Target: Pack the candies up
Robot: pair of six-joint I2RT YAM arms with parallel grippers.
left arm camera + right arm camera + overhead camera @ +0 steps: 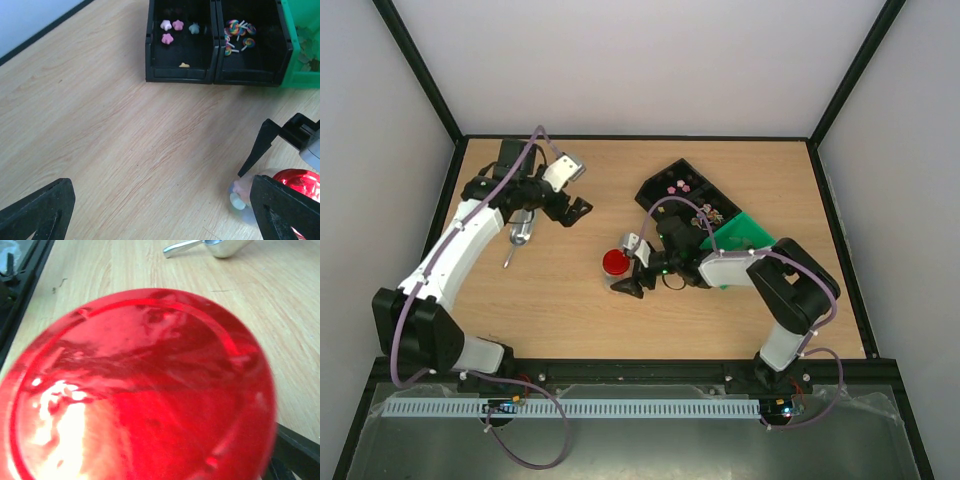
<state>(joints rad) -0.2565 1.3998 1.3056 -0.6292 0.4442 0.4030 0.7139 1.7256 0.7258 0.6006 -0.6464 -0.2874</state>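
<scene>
My right gripper sits open around the clear jar, close to the red lid, so it should close on the jar's side before my left gripper reaches for the lid.
Pastel star candies and lollipop candies lie in two black bins. Green candies lie in the green bin. A few pink and white candies show in a clear jar under the red lid. My right gripper is open around the jar, close to that lid, which fills the right wrist view and hides the fingers. My left gripper is open and empty above bare wood, left of the bins; its fingertips frame the left wrist view.
The silver scoop lies on the table under the left arm, and also shows in the right wrist view. Black frame rails edge the table on all sides.
</scene>
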